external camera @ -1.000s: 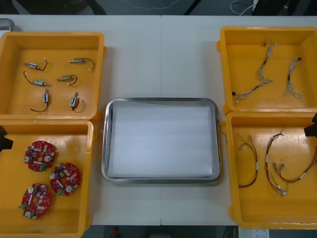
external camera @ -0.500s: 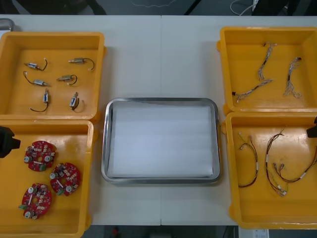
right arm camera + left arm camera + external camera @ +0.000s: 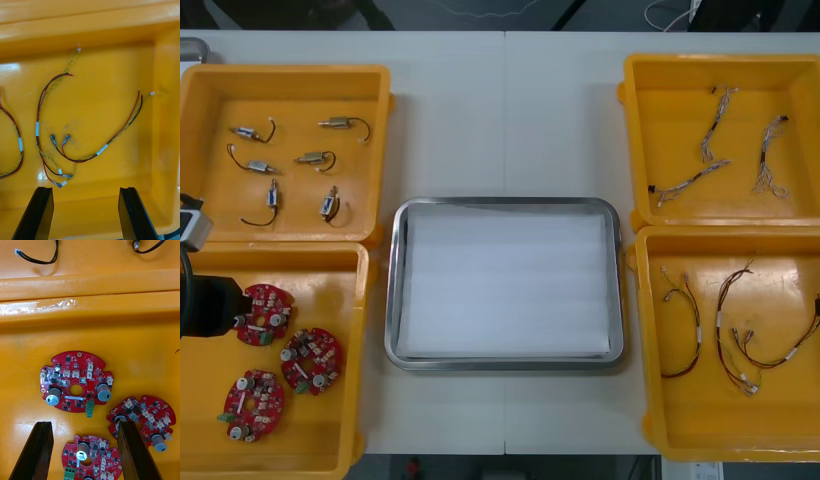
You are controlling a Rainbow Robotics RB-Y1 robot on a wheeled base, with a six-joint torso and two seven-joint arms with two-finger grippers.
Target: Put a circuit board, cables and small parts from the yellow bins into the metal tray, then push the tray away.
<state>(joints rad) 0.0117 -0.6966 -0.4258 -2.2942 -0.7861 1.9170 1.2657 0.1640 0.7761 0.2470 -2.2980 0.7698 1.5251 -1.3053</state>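
Note:
A silver cylinder stands upright at the edge of the farthest red circuit board, so the whole board will come along level when I lift that cylinder.
Three round red circuit boards lie in the near left yellow bin. My left gripper hovers at that bin's left side, just beside the farthest board. In the left wrist view its fingers stand open above the boards, the farthest board lying just beyond the fingertips. The metal tray, white inside, sits mid-table with nothing in it. My right gripper is open over red and yellow cables in the near right bin.
The far left bin holds several small metal parts with black leads. The far right bin holds thin twisted cables. Red and yellow cables lie in the near right bin. Bare table lies beyond the tray.
My left gripper has come in from the left edge toward the farthest circuit board. The right gripper has slid out past the front view's right edge.

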